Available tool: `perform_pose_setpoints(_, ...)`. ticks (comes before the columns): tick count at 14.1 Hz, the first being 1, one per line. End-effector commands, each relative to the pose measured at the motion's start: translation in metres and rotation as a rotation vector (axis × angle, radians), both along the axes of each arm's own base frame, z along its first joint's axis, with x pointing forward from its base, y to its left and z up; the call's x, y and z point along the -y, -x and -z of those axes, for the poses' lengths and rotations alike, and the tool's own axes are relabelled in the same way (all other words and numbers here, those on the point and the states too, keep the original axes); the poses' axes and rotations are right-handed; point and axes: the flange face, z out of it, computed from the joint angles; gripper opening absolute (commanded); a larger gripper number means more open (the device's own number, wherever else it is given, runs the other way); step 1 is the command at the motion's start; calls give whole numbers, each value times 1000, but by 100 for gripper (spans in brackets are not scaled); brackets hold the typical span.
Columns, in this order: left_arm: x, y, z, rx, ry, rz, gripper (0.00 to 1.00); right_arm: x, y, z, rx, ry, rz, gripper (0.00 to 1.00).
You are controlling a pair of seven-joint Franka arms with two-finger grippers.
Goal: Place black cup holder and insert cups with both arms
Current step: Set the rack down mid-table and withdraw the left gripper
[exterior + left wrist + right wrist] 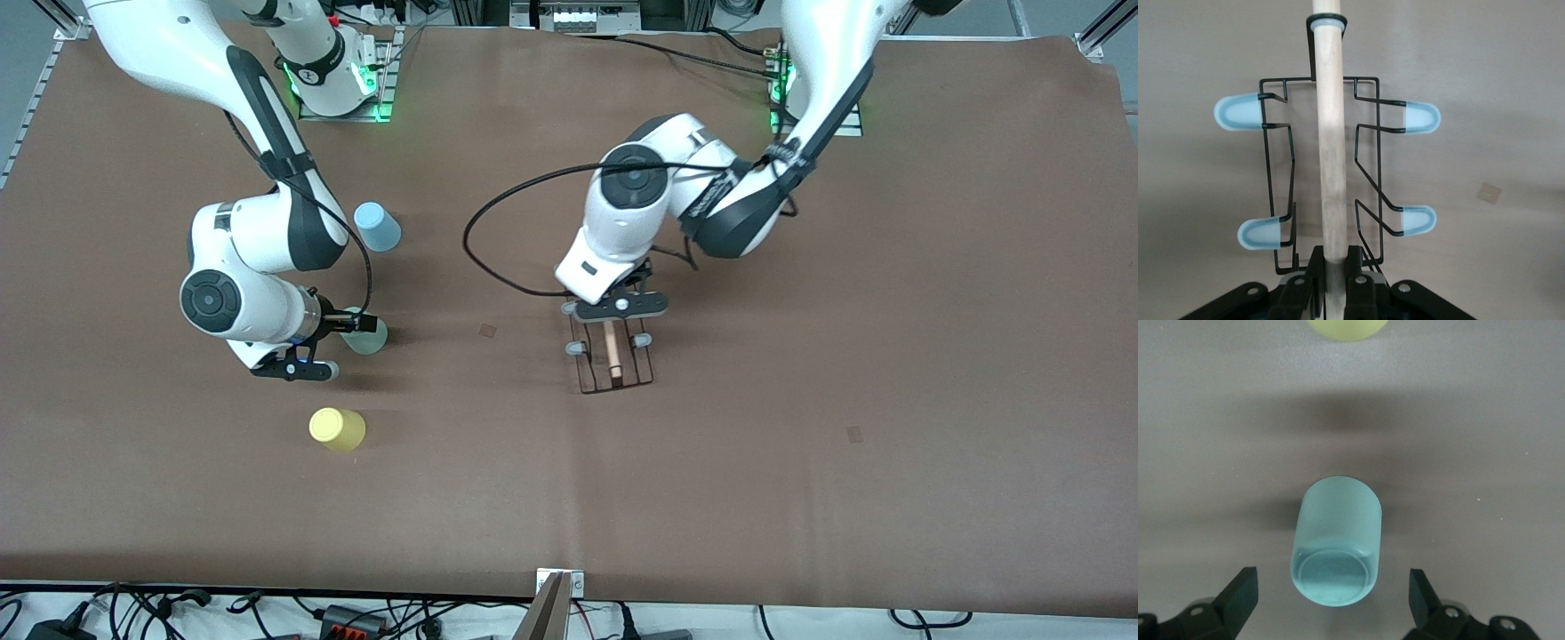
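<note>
The mint green cup [369,340] is standing with its closed end [1333,578] up, so it will slide over a pale blue peg and stay on when the robot carries it there.
The black cup holder [613,363] is a wire rack near the table's middle. I cannot tell if it touches the cloth. My left gripper [616,308] is over it, shut on its wooden rod [1331,153]. In the left wrist view the gripper [1335,259] clamps the rod, and pale blue pegs [1238,112] stick out on both sides. My right gripper [348,325] is open at the mint green cup [368,334]. In the right wrist view the cup [1337,533] lies between the spread fingers [1241,588], untouched. The light blue cup [378,227] and the yellow cup [336,428] stand on the table.
A black cable [480,249] loops from the left arm low over the table beside the holder. Small tan patches [487,330] lie flat on the brown cloth. The yellow cup's edge shows in the right wrist view [1346,328].
</note>
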Motion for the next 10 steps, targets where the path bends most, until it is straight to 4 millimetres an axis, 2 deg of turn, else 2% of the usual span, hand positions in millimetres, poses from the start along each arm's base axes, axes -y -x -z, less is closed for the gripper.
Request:
perform_pose_setpoints(1, 11, -15, -6, 41, 14, -6, 6, -1, 5, 5, -17, -5, 21, 100)
perform_pose_setpoints(3, 26, -6, 1, 91, -4, 44, 13, -1, 6, 11, -28, -3, 21, 100)
perform_pose_setpoints(4, 30, -3, 1, 99, -9, 53, 24, 0, 7, 15, -34, -1, 21, 100)
perform_pose_setpoints(5, 30, -3, 1, 100, -8, 51, 58, 0, 7, 19, -40, 0, 21, 100)
perform_pose_setpoints(6, 26, -7, -6, 109, -6, 47, 71, 0, 8, 22, -44, 2, 21, 100)
perform_pose_setpoints(7, 14, -16, -25, 130, -5, 33, 72, -1, 8, 25, -49, 3, 19, 100)
perform_pose_setpoints(8, -1, -23, -49, 151, 3, 12, 78, -1, 8, 26, -50, 3, 19, 100)
perform_pose_setpoints(9, -21, -31, -62, 149, -27, -9, 98, -1, 8, 28, -51, 4, 19, 100)
perform_pose_setpoints(10, -46, -38, -71, 130, -72, -7, 100, -4, 9, 28, -53, 4, 15, 100)
